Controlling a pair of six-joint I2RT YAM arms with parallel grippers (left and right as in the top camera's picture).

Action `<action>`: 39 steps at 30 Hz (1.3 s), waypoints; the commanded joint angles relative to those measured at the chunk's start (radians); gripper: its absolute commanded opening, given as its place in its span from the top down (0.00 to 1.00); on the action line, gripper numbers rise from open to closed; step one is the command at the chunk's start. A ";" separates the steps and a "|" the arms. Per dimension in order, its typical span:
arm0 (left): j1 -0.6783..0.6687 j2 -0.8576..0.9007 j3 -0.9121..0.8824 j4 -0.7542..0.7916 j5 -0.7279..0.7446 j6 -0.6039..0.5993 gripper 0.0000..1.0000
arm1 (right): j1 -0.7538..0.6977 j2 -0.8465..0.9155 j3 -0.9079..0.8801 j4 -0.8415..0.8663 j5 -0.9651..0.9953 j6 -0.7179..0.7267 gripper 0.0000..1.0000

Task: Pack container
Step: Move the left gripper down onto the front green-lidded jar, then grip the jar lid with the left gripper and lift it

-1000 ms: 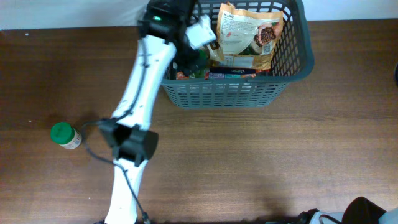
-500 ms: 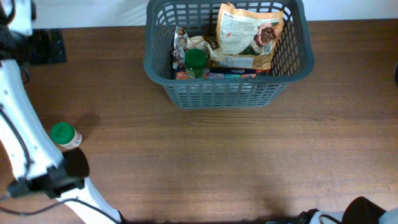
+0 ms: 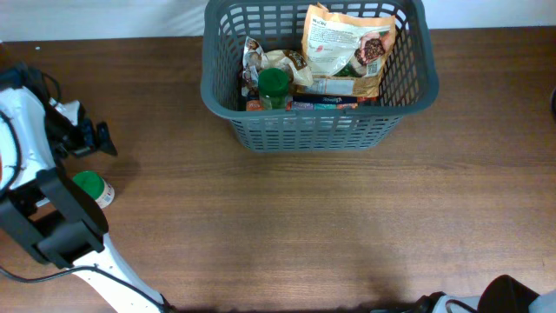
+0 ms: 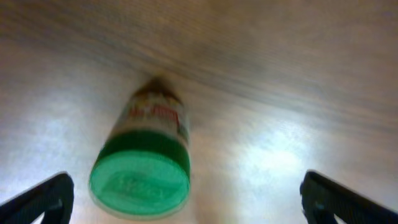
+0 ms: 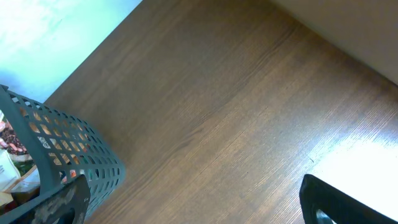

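The green-lidded jar (image 3: 89, 183) outside the basket stands free on the table, not yet between the open fingers of the robot's left gripper. The robot should keep moving toward the jar until the fingers are on both sides of its lid.
The dark grey basket (image 3: 318, 130) stands at the back of the table and holds a snack bag, wrapped packets and a green-lidded jar (image 3: 274, 85). A second green-lidded jar (image 3: 89, 188) stands upright at the left of the table; the left wrist view shows it close (image 4: 142, 173), but still beyond the spread fingertips. My left gripper (image 3: 87, 137) is open and hovers just above and behind this jar. My right gripper (image 5: 199, 208) is open and empty over bare table; the basket corner (image 5: 68, 162) shows at its left.
The left arm's white links and black joint (image 3: 56, 230) stretch along the table's left edge, close to the standing jar. The right arm's base (image 3: 512, 296) shows at the bottom right corner. A white wall borders the table's far edge.
The left arm left the basket, where a green-lidded jar now stands, swung to the far left, and has come down over the jar standing on the table.
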 commanded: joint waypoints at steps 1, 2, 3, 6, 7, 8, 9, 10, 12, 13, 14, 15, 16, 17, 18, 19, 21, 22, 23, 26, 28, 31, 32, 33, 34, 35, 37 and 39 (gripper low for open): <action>0.008 -0.010 -0.098 0.060 -0.062 -0.012 0.00 | -0.006 0.001 0.000 -0.006 -0.010 0.008 0.01; 0.009 -0.010 -0.119 0.069 -0.074 -0.012 0.01 | -0.006 0.001 0.000 -0.006 -0.010 0.008 0.01; 0.011 -0.010 -0.135 0.072 -0.093 -0.013 0.01 | -0.006 0.001 0.000 -0.006 -0.010 0.008 0.01; 0.019 -0.010 -0.173 0.072 -0.126 -0.017 0.04 | -0.006 0.001 0.000 -0.006 -0.010 0.008 0.01; 0.022 -0.010 -0.180 0.074 -0.126 -0.019 0.04 | -0.006 0.001 0.000 -0.006 -0.010 0.008 0.01; 0.024 -0.010 -0.184 0.076 -0.129 -0.027 0.04 | -0.006 0.001 0.000 -0.006 -0.010 0.008 0.01; 0.026 -0.010 -0.190 0.080 -0.130 -0.037 0.04 | -0.006 0.001 0.000 -0.006 -0.010 0.008 0.01; 0.029 -0.010 -0.195 0.081 -0.130 -0.040 0.04 | -0.006 0.001 0.000 -0.006 -0.010 0.008 0.01; 0.037 -0.010 -0.208 0.081 -0.130 -0.042 0.04 | -0.006 0.001 0.000 -0.006 -0.010 0.008 0.01; 0.040 -0.010 -0.214 0.080 -0.130 -0.043 0.05 | -0.006 0.001 0.000 -0.006 -0.010 0.008 0.01; 0.042 -0.010 -0.221 0.081 -0.130 -0.044 0.05 | -0.006 0.001 0.000 -0.006 -0.010 0.008 0.01; 0.045 -0.010 -0.230 0.088 -0.130 -0.047 0.05 | -0.006 0.001 0.000 -0.006 -0.010 0.008 0.01; 0.045 -0.010 -0.237 0.095 -0.130 -0.049 0.05 | -0.006 0.001 0.000 -0.006 -0.010 0.008 0.01; 0.045 -0.010 -0.247 0.105 -0.130 -0.051 0.06 | -0.006 0.001 0.000 -0.006 -0.010 0.008 0.01; 0.045 -0.010 -0.258 0.116 -0.130 -0.051 0.07 | -0.006 0.001 0.000 -0.006 -0.010 0.008 0.01; 0.045 -0.010 -0.271 0.127 -0.130 -0.053 0.10 | -0.006 0.001 0.000 -0.006 -0.010 0.008 0.01; 0.045 -0.010 -0.293 0.148 -0.130 -0.053 0.10 | -0.006 0.001 0.000 -0.006 -0.010 0.008 0.01; 0.045 -0.010 -0.305 0.159 -0.130 -0.053 0.11 | -0.006 0.001 0.000 -0.006 -0.010 0.008 0.01; 0.045 -0.010 -0.314 0.168 -0.130 -0.053 0.11 | -0.006 0.001 0.000 -0.006 -0.010 0.008 0.01; 0.045 -0.010 -0.330 0.187 -0.130 -0.053 0.24 | -0.006 0.001 0.000 -0.006 -0.010 0.008 0.01; 0.045 -0.010 -0.338 0.204 -0.130 -0.053 0.31 | -0.006 0.001 0.000 -0.006 -0.010 0.008 0.01; 0.047 -0.008 -0.340 0.206 -0.130 -0.053 0.38 | -0.006 0.001 0.000 -0.006 -0.010 0.008 0.01; 0.047 -0.008 -0.340 0.207 -0.130 -0.053 0.37 | -0.006 0.001 0.000 -0.006 -0.010 0.008 0.01; 0.047 -0.008 -0.340 0.207 -0.130 -0.053 0.38 | -0.006 0.001 0.000 -0.006 -0.010 0.008 0.01; 0.047 -0.008 -0.340 0.207 -0.130 -0.053 0.39 | -0.006 0.001 0.000 -0.006 -0.010 0.008 0.01; 0.047 -0.008 -0.340 0.207 -0.129 -0.054 0.41 | -0.006 0.001 0.000 -0.006 -0.010 0.008 0.01; 0.047 -0.008 -0.340 0.207 -0.124 -0.054 0.46 | -0.006 0.001 0.000 -0.006 -0.010 0.008 0.01; 0.046 -0.008 -0.340 0.206 -0.113 -0.054 0.63 | -0.006 0.001 0.000 -0.006 -0.010 0.008 0.01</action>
